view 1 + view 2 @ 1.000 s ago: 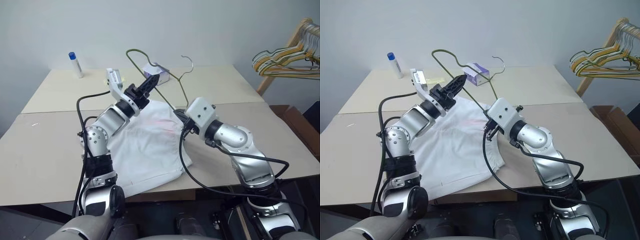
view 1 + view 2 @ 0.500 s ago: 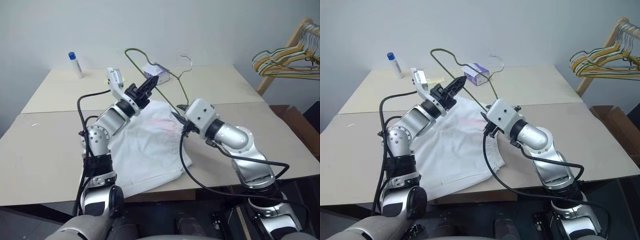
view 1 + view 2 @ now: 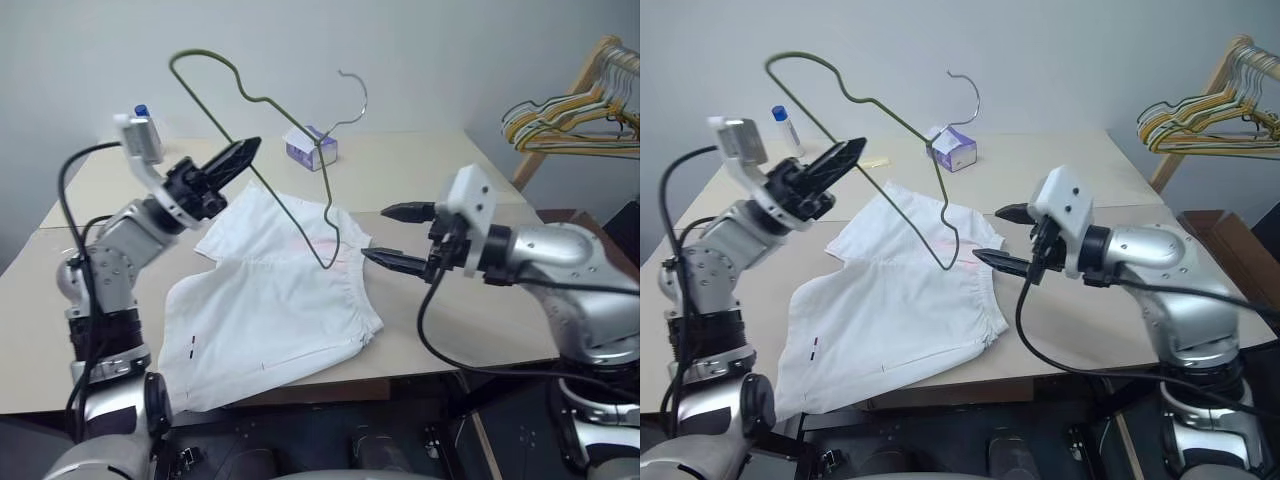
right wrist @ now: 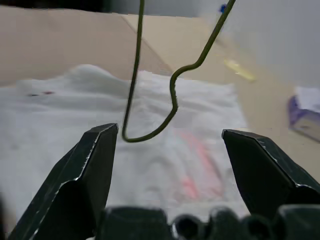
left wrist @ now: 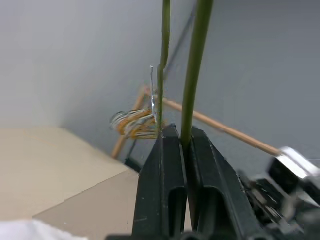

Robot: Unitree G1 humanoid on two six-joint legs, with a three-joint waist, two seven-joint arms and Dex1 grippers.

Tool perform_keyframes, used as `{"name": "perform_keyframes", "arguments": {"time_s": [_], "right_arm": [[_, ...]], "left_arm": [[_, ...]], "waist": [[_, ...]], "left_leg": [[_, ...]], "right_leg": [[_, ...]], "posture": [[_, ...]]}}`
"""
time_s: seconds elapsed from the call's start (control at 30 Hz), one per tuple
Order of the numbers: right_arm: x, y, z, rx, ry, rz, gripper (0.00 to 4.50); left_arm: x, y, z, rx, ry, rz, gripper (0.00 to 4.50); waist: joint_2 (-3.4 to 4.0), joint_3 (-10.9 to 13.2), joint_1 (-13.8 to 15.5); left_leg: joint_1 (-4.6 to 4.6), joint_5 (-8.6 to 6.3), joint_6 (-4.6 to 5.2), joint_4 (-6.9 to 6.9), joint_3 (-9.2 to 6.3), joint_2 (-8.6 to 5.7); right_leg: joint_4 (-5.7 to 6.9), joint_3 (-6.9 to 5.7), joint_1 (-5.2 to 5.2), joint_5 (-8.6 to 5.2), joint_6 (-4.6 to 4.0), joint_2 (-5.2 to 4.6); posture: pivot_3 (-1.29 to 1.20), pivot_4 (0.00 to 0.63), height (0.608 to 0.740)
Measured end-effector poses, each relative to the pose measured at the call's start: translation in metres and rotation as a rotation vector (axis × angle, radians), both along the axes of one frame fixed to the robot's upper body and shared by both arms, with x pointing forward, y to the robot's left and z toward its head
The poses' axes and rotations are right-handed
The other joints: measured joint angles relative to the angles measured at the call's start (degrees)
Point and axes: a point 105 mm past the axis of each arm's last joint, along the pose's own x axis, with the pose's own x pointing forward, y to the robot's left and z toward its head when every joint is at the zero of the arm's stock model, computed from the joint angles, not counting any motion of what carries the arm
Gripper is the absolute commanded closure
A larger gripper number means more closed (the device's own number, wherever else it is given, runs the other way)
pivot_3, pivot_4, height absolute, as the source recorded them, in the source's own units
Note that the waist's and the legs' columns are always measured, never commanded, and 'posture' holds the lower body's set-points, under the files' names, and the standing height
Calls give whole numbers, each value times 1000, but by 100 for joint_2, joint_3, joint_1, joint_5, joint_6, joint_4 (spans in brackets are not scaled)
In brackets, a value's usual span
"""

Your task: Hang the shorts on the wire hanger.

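Observation:
The robot's left gripper has the wire hanger by its long bar (image 3: 259,176), which has to go into the waistband, so the robot's right gripper should first grip the hanger's lower corner (image 3: 326,266).
My left gripper (image 3: 238,155) is shut on the wire hanger (image 3: 212,100), an olive-green wire with a silvery hook (image 3: 352,95), and holds it tilted in the air above the table. In the left wrist view the wire (image 5: 192,70) rises from between the shut fingers (image 5: 162,165). The hanger's lower corner (image 3: 326,262) hangs just over the waistband of the shorts (image 3: 265,310). The white shorts lie flat on the table's near half. My right gripper (image 3: 396,237) stands open to the right of that corner, clear of hanger and shorts. Between its spread fingers (image 4: 90,165) the corner (image 4: 145,134) shows against the fabric.
A purple-and-white tissue box (image 3: 310,148) sits on the far half of the table (image 3: 470,165). A blue-capped bottle (image 3: 143,112) stands at the far left. A wooden rack with a bunch of yellow and pale hangers (image 3: 570,115) stands beyond the table's right side.
My left gripper has swung up and to the left, raising the hanger higher above the shorts. My right gripper has opened and drawn back to the right. The shorts now lie uncovered.

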Motion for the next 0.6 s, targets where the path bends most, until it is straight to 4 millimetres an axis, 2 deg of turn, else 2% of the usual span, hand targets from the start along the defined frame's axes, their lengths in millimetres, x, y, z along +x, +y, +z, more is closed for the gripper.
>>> {"name": "perform_keyframes", "arguments": {"time_s": [0.1,0.2,0.4,0.6], "right_arm": [[0,-4,-13,47,182,56,578],[3,2,-23,87,318,106,578],[3,31,-26,173,441,237,578],[-1,54,-20,180,451,297,578]], "left_arm": [[-20,11,15,-48,-101,-103,4500],[-30,15,20,-56,-158,-153,4500],[-30,17,21,-86,-195,-170,4500],[-29,13,19,-109,-213,-173,4500]], "waist": [[-1,0,5],[-1,0,6],[-1,0,20],[-1,0,26]], "left_leg": [[-3,0,0,0,0,1],[-4,0,0,1,0,1],[-14,0,0,2,-1,1],[-13,0,0,2,-2,2]], "right_leg": [[-1,-1,-2,-1,0,0],[2,-1,-3,0,0,0],[2,-1,-13,1,2,0],[7,-1,-14,1,2,0]], "posture": [[-19,0,740],[-14,0,740],[-13,0,740],[-8,0,740]]}}
